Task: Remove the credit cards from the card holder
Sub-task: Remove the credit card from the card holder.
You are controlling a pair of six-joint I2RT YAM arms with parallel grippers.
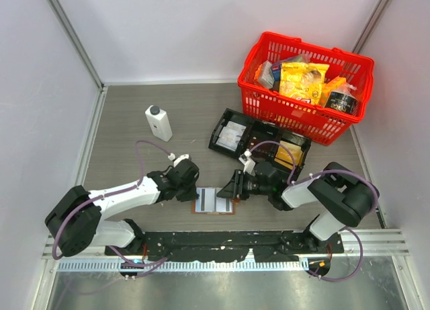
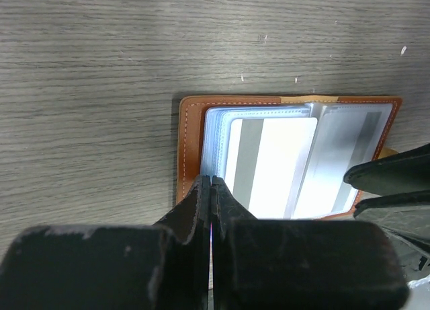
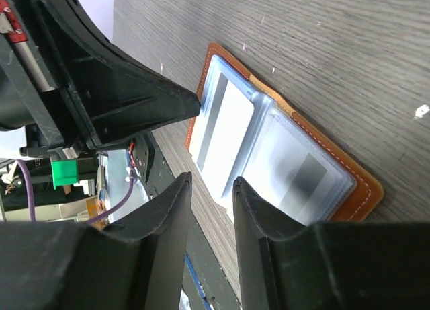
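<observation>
Next, I reach lower and pinch [image 3: 227, 183] the whitish card's edge [image 3: 244, 136], as it lies flat below my right gripper's fingers, while my left gripper pins the card holder's sleeves.
The brown card holder [image 1: 215, 201] lies open and flat on the table between my two grippers. Its pale sleeves hold a whitish credit card with a grey stripe [image 2: 272, 165] on one side and another card [image 2: 342, 162] on the other. My left gripper [image 1: 190, 189] is shut, its tips [image 2: 211, 180] at the edge of the sleeves beside the holder's brown border [image 2: 190, 142]. My right gripper [image 1: 232, 187] is open by a narrow gap just above the holder's [image 3: 349, 169] edge, holding nothing [image 3: 211, 182]. Both cards [image 3: 225, 132] show in the right wrist view.
A black three-compartment tray [image 1: 232, 132] with a gold packet [image 1: 289, 154] stands just behind the right gripper. A red basket [image 1: 262, 105] of packets is at the back right. A white bottle [image 1: 158, 123] stands at the back left.
</observation>
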